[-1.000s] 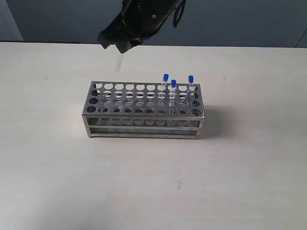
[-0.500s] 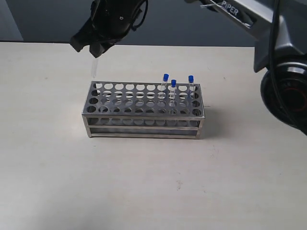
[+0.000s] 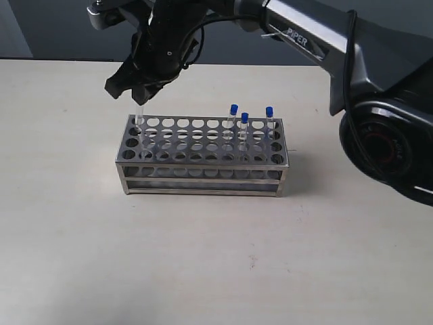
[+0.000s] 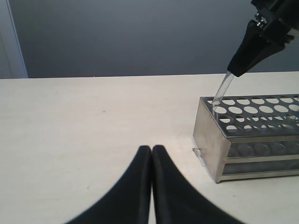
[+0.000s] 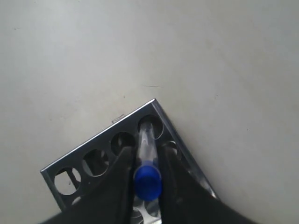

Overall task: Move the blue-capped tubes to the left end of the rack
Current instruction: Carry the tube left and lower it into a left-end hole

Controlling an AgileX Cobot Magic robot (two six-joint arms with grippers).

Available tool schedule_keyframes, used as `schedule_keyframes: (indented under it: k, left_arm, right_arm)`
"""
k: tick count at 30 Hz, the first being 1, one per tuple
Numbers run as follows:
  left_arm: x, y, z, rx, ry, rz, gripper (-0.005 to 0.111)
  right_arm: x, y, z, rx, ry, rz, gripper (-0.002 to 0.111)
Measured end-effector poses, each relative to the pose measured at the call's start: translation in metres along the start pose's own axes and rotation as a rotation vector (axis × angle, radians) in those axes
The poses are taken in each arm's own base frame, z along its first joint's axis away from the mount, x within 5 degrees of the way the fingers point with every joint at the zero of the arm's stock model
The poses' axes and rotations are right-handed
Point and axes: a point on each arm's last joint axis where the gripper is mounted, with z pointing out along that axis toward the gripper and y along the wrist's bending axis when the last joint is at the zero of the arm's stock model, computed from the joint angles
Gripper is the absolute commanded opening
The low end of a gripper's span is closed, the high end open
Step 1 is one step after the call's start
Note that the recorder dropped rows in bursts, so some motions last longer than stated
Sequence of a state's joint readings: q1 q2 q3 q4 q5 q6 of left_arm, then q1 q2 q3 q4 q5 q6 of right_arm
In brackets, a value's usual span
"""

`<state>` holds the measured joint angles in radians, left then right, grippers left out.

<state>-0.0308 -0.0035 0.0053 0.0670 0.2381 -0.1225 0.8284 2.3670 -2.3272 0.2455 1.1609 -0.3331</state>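
The tube's clear tip (image 3: 139,119) is going into the rack's corner hole (image 3: 137,123). My right gripper should continue to go down until the blue cap is close to the rack, and then let go.
The shiny metal rack (image 3: 203,157) stands mid-table. Three blue-capped tubes (image 3: 244,128) stand upright in holes near its right end. My right gripper (image 3: 140,91) has reached across to the rack's left end and is shut on a fourth blue-capped tube (image 5: 147,173). That tube's clear lower part (image 3: 140,116) dips into a corner hole at the far left of the rack (image 5: 150,125); the left wrist view shows the tube (image 4: 223,88) slanting into it. My left gripper (image 4: 152,150) is shut and empty, low over bare table left of the rack (image 4: 243,135).
The pale table (image 3: 203,257) surrounds the rack. The right arm's black body (image 3: 385,135) hangs over the table's right side. A dark wall runs behind the far edge.
My right gripper carried the tube leftward from above the rack's middle to its left end, then came down until the tube's tip entered a corner hole.
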Motion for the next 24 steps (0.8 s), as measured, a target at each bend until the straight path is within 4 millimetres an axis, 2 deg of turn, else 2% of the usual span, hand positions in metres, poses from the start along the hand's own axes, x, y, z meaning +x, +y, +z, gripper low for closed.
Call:
schedule_keyframes:
  k: [4,9,17,24]
  left_arm:
    - [0.000,0.000,0.000,0.000,0.000,0.000,0.001]
    - [0.000,0.000,0.000,0.000,0.000,0.000,0.001]
    - [0.000,0.000,0.000,0.000,0.000,0.000,0.001]
    - [0.000,0.000,0.000,0.000,0.000,0.000,0.001]
  right_arm:
    - [0.001,-0.001,0.008,-0.010,0.001,0.008,-0.001]
    - [0.005,-0.003,0.027,-0.031,0.012,0.012,-0.001]
    - [0.005,-0.003,0.034,-0.042,-0.004,0.005,-0.001]
    - [0.000,0.007,0.038,-0.025,-0.030,-0.082,-0.001]
